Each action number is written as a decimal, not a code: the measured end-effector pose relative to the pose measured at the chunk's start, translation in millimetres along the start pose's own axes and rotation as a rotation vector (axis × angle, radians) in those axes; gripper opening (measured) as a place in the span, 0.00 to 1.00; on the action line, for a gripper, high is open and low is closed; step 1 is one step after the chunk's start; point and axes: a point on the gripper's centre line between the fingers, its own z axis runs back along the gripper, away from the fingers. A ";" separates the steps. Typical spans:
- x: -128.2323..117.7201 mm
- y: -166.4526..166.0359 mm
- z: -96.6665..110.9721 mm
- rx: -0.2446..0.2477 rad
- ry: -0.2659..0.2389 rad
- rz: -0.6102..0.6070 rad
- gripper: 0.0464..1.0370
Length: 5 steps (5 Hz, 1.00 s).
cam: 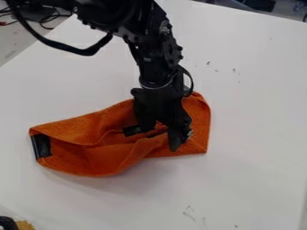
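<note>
The raised fold will spread into a wider sheet when I pull it, because the orange cloth lies narrow with overlapping loose folds.
The black gripper (pixel 152 137) is low over an orange cloth (pixel 102 159), at the cloth's right half. Its two fingers stand apart, open, with folds of the cloth below and between them; whether the tips press on the fabric I cannot tell. The cloth lies rumpled on the white table, stretching from left of centre to just right of the gripper. A small black piece (pixel 41 146) sits at the cloth's left end. Part of the cloth behind the gripper is hidden by the arm.
The white table (pixel 252 112) has a few small dark marks at its right and near the bottom. At the bottom left corner is a black and tan item (pixel 25 225), cut off by the view's edge. Cables (pixel 48 15) lie beyond the table at upper left.
</note>
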 end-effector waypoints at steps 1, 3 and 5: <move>5.3 3.1 3.2 0.015 -0.009 -0.016 0.64; 4.1 0.9 3.3 0.023 0.005 -0.017 0.11; 4.1 -9.6 15.0 0.038 -0.005 -0.024 0.01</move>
